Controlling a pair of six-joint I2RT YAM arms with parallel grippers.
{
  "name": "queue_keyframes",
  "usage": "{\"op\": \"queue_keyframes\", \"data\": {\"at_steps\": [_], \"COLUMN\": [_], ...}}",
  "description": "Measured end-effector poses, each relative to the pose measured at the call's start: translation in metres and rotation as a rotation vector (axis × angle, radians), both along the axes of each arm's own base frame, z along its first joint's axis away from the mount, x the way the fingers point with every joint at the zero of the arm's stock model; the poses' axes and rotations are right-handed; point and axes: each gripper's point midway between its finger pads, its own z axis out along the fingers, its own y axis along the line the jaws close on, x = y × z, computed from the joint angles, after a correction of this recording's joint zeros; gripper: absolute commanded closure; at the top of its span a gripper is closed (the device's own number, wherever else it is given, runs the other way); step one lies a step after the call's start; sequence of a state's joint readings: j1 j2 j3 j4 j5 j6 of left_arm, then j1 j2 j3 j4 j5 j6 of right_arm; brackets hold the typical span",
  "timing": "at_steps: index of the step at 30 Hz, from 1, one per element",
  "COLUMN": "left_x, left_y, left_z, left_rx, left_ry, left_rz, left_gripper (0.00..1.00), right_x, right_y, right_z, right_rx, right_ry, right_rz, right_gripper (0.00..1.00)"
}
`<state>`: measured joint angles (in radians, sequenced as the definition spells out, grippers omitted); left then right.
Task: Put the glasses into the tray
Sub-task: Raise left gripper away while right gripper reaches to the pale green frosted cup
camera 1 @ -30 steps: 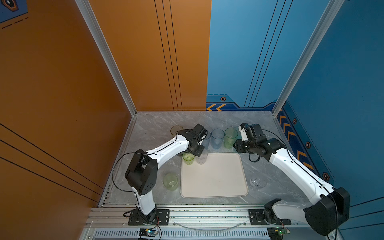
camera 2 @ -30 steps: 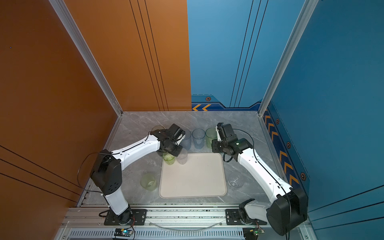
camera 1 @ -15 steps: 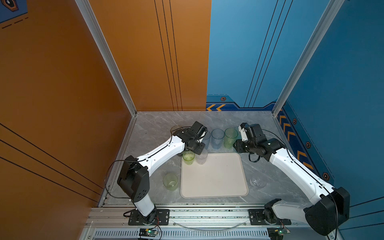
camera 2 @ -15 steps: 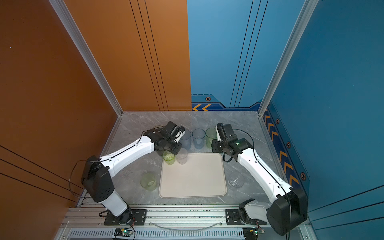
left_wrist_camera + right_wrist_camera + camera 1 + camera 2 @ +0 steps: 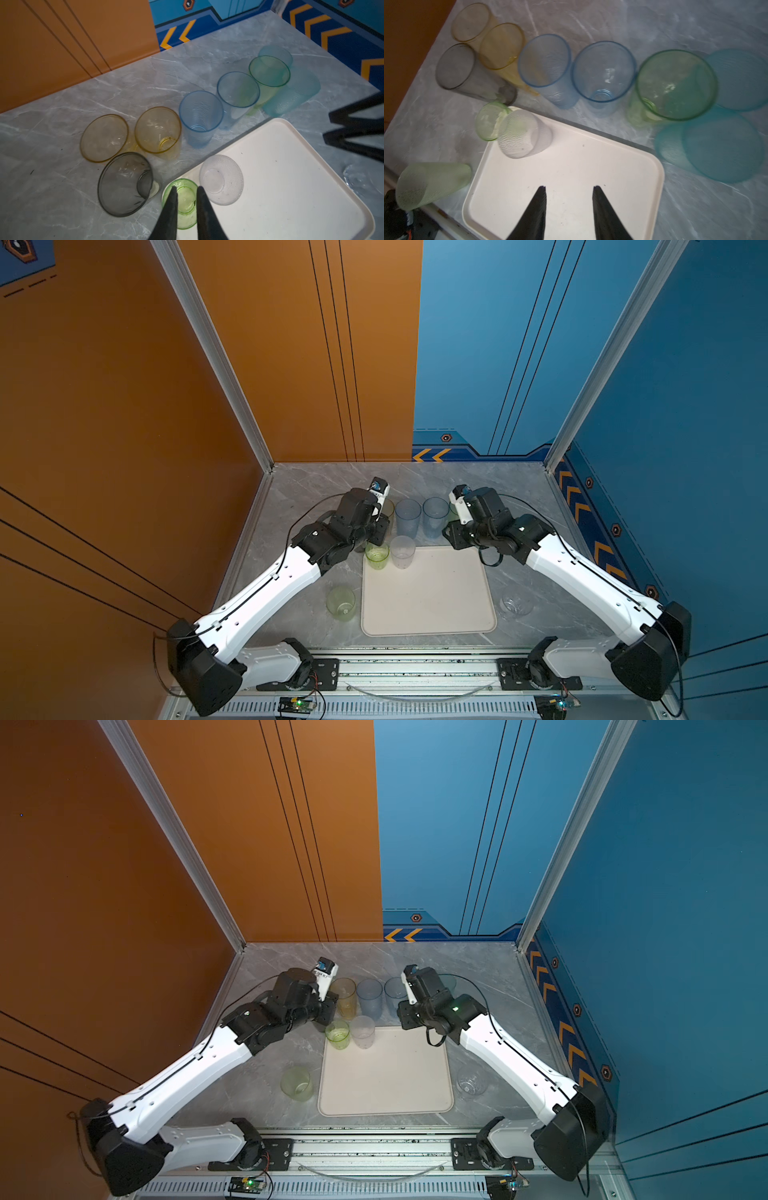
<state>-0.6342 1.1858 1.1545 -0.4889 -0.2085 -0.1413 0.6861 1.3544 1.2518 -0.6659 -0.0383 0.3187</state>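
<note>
The pale green glass stands near my left arm's base, so I should back my left gripper away and reach my right gripper across for the glass's rim.
The cream tray lies at mid-table. A short green glass stands at its far left corner, and a clear textured glass stands beside it inside the tray. My left gripper hovers high over the green glass, jaws narrowly open and clamping nothing. My right gripper is open over the tray's far right part with nothing between its fingers. Behind the tray stand yellow, smoky grey, blue, tall green and teal glasses.
A pale green glass stands on the table left of the tray, and a short clear glass right of it. Booth walls close the back and both sides. The arm bases sit along the front rail.
The left arm's elbow has swung out to the left and its wrist has drawn slightly left. The green glass has stayed put. The right arm has shifted left.
</note>
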Motion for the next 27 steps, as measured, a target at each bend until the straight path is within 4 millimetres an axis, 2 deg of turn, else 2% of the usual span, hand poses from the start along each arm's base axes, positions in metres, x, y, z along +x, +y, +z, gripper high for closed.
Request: {"op": "queue_keyframes", "data": {"at_steps": [4, 7, 10, 16, 21, 27], "left_x": [0.0, -0.008, -0.021, -0.041, -0.045, -0.046], "left_y": [0.051, 0.086, 0.106, 0.13, 0.136, 0.14], "left_z": [0.004, 0.006, 0.017, 0.047, 0.048, 0.045], "left_rx": [-0.065, -0.108, -0.14, -0.177, -0.172, -0.158], "left_ry": [-0.034, -0.068, -0.119, -0.231, -0.237, -0.227], "left_rz": [0.152, 0.252, 0.304, 0.365, 0.383, 0.393], "left_gripper": [0.8, 0.79, 0.78, 0.76, 0.76, 0.75], "right_x": [-0.028, -0.049, -0.071, -0.101, -0.113, -0.111], "right_y": [0.065, 0.108, 0.141, 0.185, 0.214, 0.231], "right_z": [-0.005, -0.015, -0.026, -0.041, -0.056, -0.069], "right_rx": [-0.013, -0.031, -0.052, -0.092, -0.123, -0.155], "right_ry": [0.028, 0.056, 0.092, 0.14, 0.166, 0.185], "right_rz": [0.181, 0.3, 0.404, 0.534, 0.591, 0.608], "right_gripper": [0.67, 0.68, 0.68, 0.68, 0.68, 0.69]}}
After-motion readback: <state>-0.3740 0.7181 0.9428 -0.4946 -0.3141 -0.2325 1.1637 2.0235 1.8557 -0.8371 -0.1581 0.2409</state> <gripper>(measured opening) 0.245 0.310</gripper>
